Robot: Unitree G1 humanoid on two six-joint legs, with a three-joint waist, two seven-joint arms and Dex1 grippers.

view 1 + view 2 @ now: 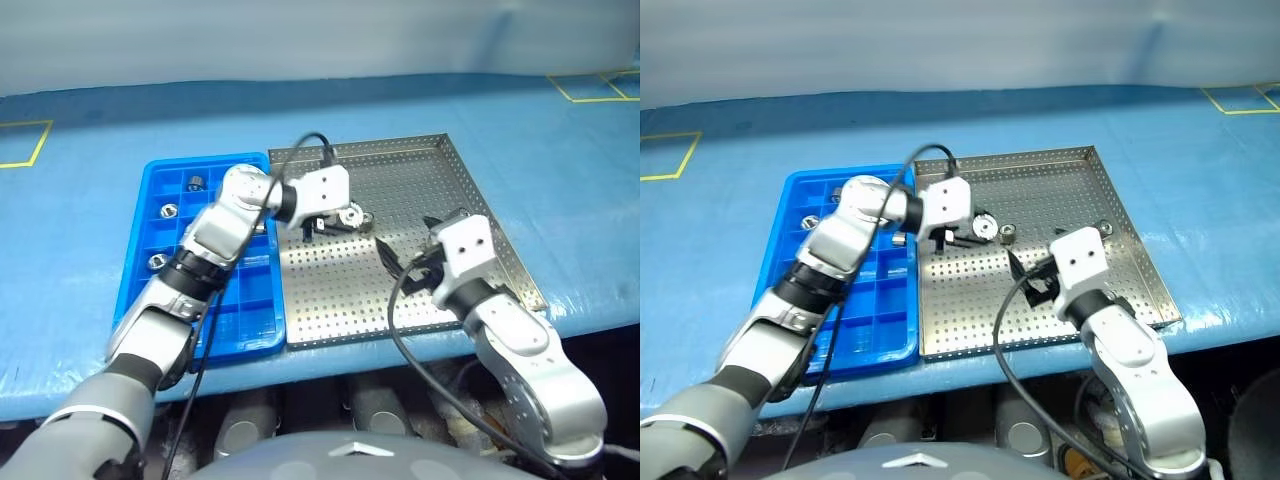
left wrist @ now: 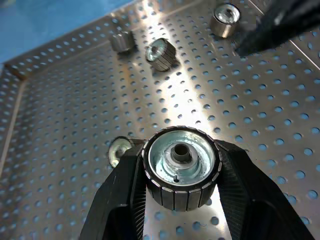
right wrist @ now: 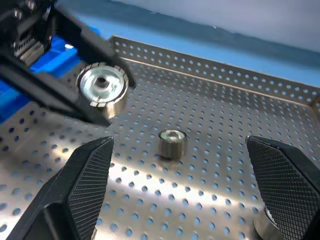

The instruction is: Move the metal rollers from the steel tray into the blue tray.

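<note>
My left gripper has both fingers on the roller's ribbed side and should keep going to the blue tray's empty near cells and let go of the roller inside.
My left gripper is shut on one metal roller, a ribbed silver cylinder with a central hole, held just above the steel tray. The head views show this gripper over the steel tray's left part, near the blue tray. Four more rollers lie on the perforated floor beyond it. My right gripper hangs wide open over the steel tray, with a roller standing on the floor ahead of its fingers. A few rollers sit in cells at the blue tray's far left.
Both trays lie side by side on a blue table covering, the steel one close to the table's front edge. Yellow tape marks sit at the far left and far right. A black cable loops beside my right arm.
</note>
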